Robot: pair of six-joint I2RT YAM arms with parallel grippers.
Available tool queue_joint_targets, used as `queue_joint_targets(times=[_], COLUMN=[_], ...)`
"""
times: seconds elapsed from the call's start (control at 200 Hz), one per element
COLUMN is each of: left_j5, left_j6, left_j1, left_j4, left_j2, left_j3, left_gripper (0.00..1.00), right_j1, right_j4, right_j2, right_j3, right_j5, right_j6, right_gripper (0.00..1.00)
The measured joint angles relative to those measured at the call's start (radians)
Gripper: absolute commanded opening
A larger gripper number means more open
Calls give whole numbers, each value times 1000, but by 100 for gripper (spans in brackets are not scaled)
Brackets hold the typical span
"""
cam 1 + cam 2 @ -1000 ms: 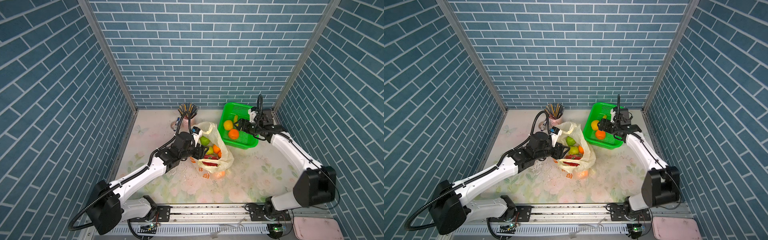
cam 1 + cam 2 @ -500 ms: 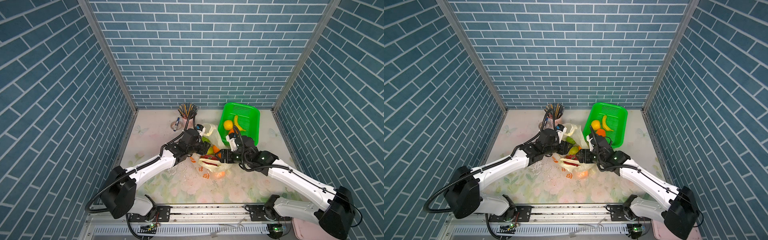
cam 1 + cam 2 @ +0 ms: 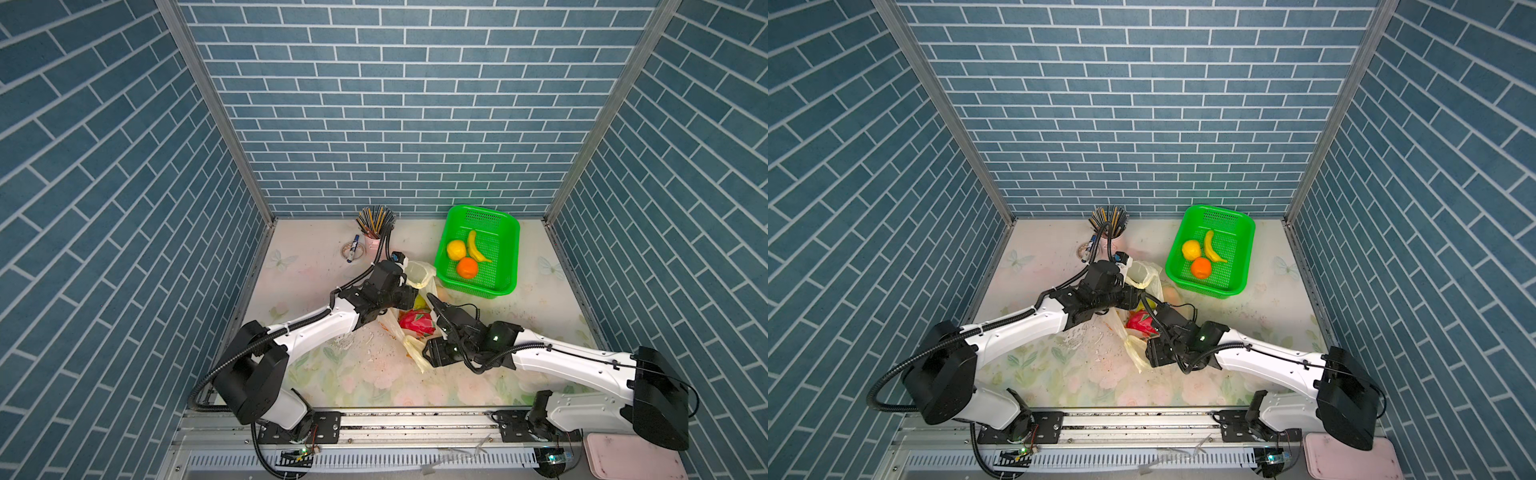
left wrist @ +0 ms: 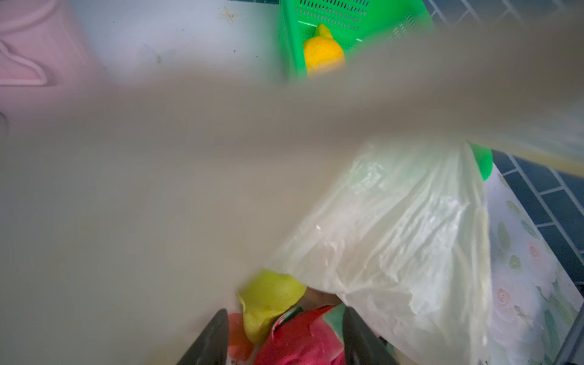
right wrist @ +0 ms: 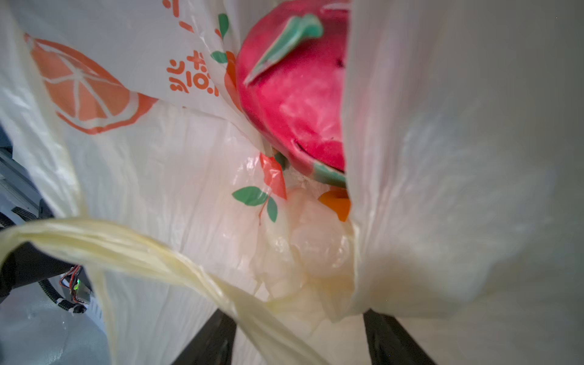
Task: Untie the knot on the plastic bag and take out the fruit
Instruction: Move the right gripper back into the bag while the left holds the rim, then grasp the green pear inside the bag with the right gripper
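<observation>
The bag's plastic (image 4: 322, 258) is hanging over the green fruit. Next, my left gripper reaches under the plastic, grabs the green fruit (image 4: 270, 296) and passes it to my right gripper.
The plastic bag (image 3: 417, 274) (image 3: 1144, 272) lies mid-table, mouth open, between both arms. Inside show fruit: a pink-red dragon fruit (image 3: 415, 324) (image 4: 300, 341) (image 5: 300, 94), a green one (image 4: 271, 297) and a bit of an orange one (image 5: 336, 202). My left gripper (image 3: 411, 293) (image 4: 284, 319) is open at the bag's mouth, its fingers either side of the dragon fruit. My right gripper (image 3: 434, 302) (image 5: 300, 335) is open, pushed into the bag's plastic (image 5: 158, 173), with a loose handle strip (image 5: 126, 246) across it. The knot is out of view.
At the back right the green basket (image 3: 478, 212) (image 3: 1219, 210) holds a yellow round fruit (image 3: 456, 249), an orange (image 3: 467, 267) and a banana (image 3: 476, 247). A pink cup of pencils (image 3: 374, 232) and a marker (image 3: 354, 249) stand behind the left arm. Walls close three sides.
My right arm swung from the basket to the bag's near side, its jaws narrowing, after leaving the banana in the basket. The left gripper stayed at the bag's mouth.
</observation>
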Motion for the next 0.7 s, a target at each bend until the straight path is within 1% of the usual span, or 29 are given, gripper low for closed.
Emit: queue_joint_targets(times=[0.275, 0.425, 0.485, 0.585, 0.7], left_j5=[-21, -63, -86, -124, -146], left_j6=[27, 31, 31, 34, 34], left_j1=[-35, -54, -60, -63, -63], left_j4=[74, 76, 75, 76, 77], left_j2=[89, 133, 149, 174, 203], left_j3=[-16, -15, -13, -3, 21], left_gripper=[59, 71, 79, 88, 88], right_j1=[16, 17, 17, 17, 18], right_j4=[-2, 15, 19, 18, 22], right_j2=[-20, -63, -70, -71, -71], right_j3=[0, -13, -24, -31, -31], right_j5=[61, 74, 77, 78, 82], right_j6=[0, 8, 10, 20, 26], right_gripper=[65, 65, 65, 65, 65])
